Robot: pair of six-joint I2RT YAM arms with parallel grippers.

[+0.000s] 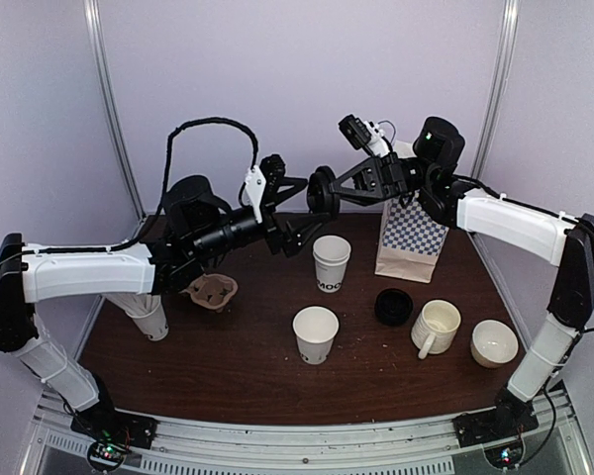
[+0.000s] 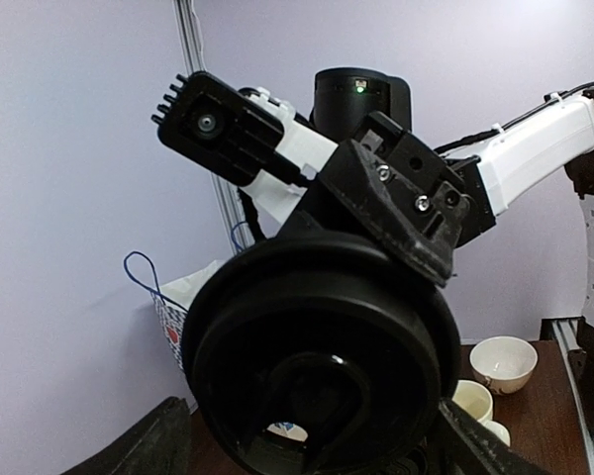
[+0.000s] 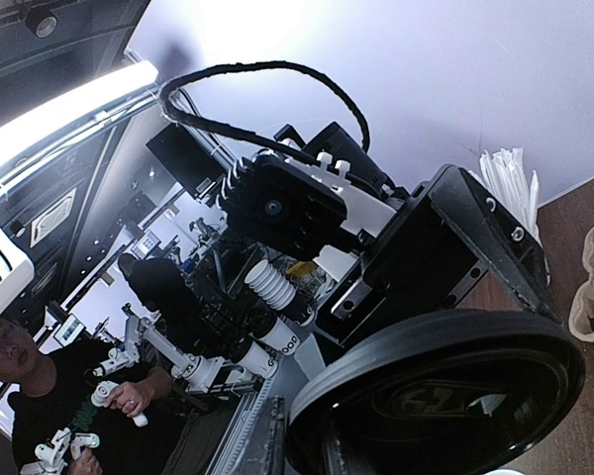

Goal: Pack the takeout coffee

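My right gripper is holding the lid on edge (image 1: 322,192) by the lid's rim. My left gripper should take the lid and put it down flat on the nearer paper cup (image 1: 316,332).
A round black lid (image 1: 323,191) hangs in the air above the back of the table, between the two grippers. My right gripper (image 1: 341,188) is shut on its rim from the right. My left gripper (image 1: 307,213) is open, and in the left wrist view its fingers (image 2: 148,445) flank the lid (image 2: 322,356) on both sides. The lid (image 3: 445,396) fills the lower right of the right wrist view. A tall white "MOO" cup (image 1: 331,262) stands uncovered under the lid. Another white paper cup (image 1: 315,334) stands nearer, also without a lid. A second black lid (image 1: 393,306) lies on the table.
A checkered paper bag (image 1: 411,237) stands at the back right, behind my right gripper. A cardboard cup carrier (image 1: 212,292) lies at the left, near a white cup (image 1: 151,319) under my left arm. A cream mug (image 1: 435,328) and a white bowl (image 1: 494,342) sit front right.
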